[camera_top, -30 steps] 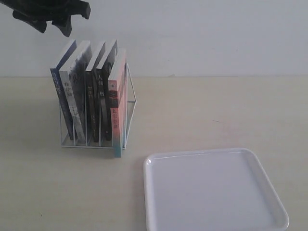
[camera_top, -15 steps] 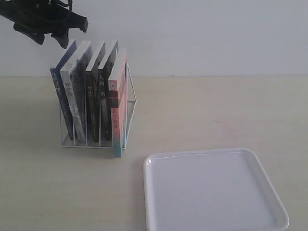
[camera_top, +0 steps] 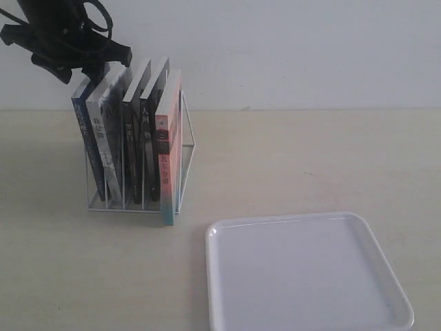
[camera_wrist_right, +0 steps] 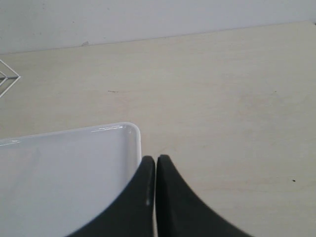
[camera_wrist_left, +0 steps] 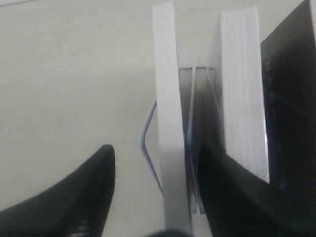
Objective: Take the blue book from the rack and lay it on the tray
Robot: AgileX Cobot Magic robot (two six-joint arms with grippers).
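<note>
I expect the blue book point(camera_top: 89, 141) to slide out alone when I lift it and its neighbour to stay standing, because a gap with rack wires point(camera_wrist_left: 203, 108) runs between them.
The blue book point(camera_top: 86, 148) stands leftmost in the white wire rack point(camera_top: 187, 138), leaning with the others. My left gripper point(camera_top: 93, 69) is open at the book's top edge. In the left wrist view the blue book's white page edge point(camera_wrist_left: 168, 123) runs between the two dark fingers of the left gripper point(camera_wrist_left: 155, 148). One finger is outside the rack and the other is in the gap beside the neighbouring book point(camera_wrist_left: 242, 98). The tray point(camera_top: 306, 276) lies flat at the front right. My right gripper point(camera_wrist_right: 156, 159) is shut and holds nothing, out of the fixed camera's view.
Several other books point(camera_top: 148, 131) fill the rack's remaining slots, the pink-and-teal-spined one point(camera_top: 167, 165) at the right end. Rack wires point(camera_wrist_left: 193, 79) show between the books. A white wall rises behind the pale wooden table point(camera_top: 310, 158).
My left gripper has come down and slightly right, from above the rack to the top of the leftmost book. The books and the tray have not moved.
</note>
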